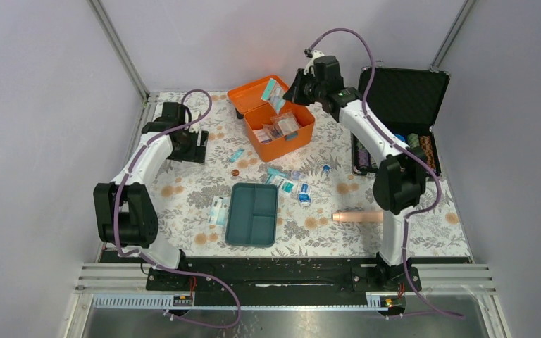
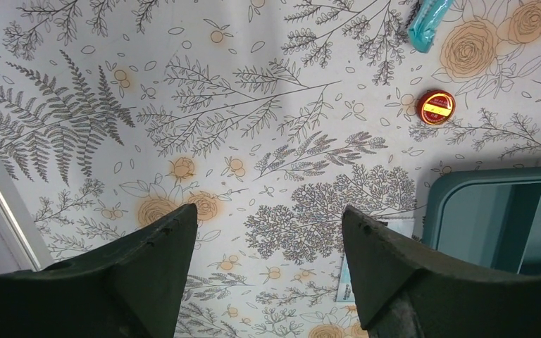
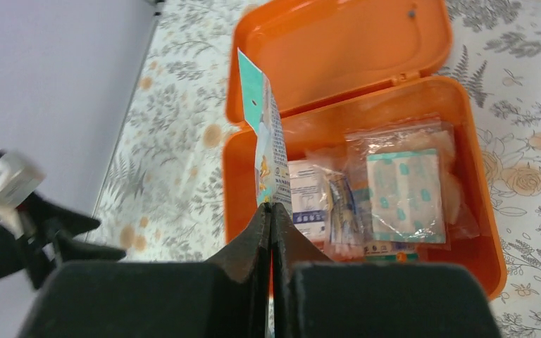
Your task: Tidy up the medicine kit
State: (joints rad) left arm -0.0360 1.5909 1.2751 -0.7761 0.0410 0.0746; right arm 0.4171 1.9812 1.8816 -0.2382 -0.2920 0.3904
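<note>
The white-and-teal packet (image 1: 273, 95) is upright over the open orange box. My right gripper should keep lowering it until it gets to the packets inside (image 1: 263, 134), then let go.
The orange medicine kit box (image 1: 301, 131) stands open at the back of the table, its lid (image 1: 253, 91) tipped back. Clear-wrapped plasters (image 3: 403, 193) and other packets lie inside the box (image 3: 245, 165). My right gripper (image 3: 271, 208) is shut on a white-and-teal packet (image 3: 264, 134), held upright above the box's left side (image 1: 274, 96). The teal three-compartment tray (image 1: 253, 213) lies on the cloth near the front. My left gripper (image 2: 268, 218) hovers open over bare cloth left of the tray's rim (image 2: 433, 204), with nothing between its fingers.
Loose packets (image 1: 292, 184) lie right of the tray, and others (image 1: 219, 210) lie at its left edge. A teal packet (image 2: 428, 21) and a small red tin (image 2: 436, 107) lie between tray and box. A black chip case (image 1: 394, 127) stands open at the right; a beige tube (image 1: 357, 217) lies front right.
</note>
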